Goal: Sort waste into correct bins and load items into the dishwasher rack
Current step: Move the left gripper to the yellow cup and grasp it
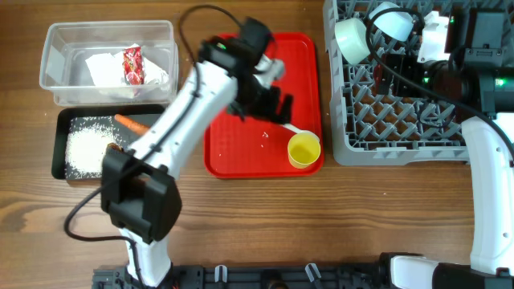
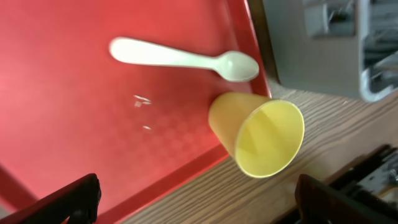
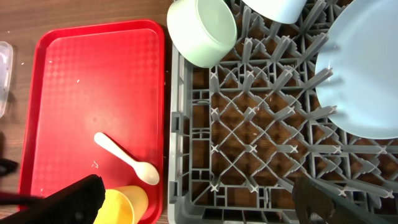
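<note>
I should keep lowering my left gripper until its fingers straddle the cup's side (image 1: 290, 148), because the yellow cup is standing with its opening up and its rim is clear of the white spoon (image 1: 303, 135).
A yellow cup (image 1: 303, 149) stands in the near right corner of the red tray (image 1: 233, 152), its mouth up. A white spoon (image 2: 186, 57) lies just behind the cup (image 2: 258, 134). My left gripper (image 1: 273, 96) hangs open above the tray, empty, and the cup sits ahead of its fingers (image 2: 65, 202). The grey dishwasher rack (image 1: 401, 128) holds a mint bowl (image 3: 202, 31), a second bowl (image 3: 273, 7) and a pale-blue plate (image 3: 367, 68). My right gripper (image 3: 202, 202) is open above the rack's near left part, holding nothing.
At the far left a clear tub (image 1: 56, 56) holds a white napkin (image 1: 104, 71) and a red wrapper (image 1: 132, 66). The black tray (image 1: 60, 144) below it holds rice grains (image 1: 84, 144), a carrot (image 1: 130, 124) and a brown lump. Bare wood lies along the front.
</note>
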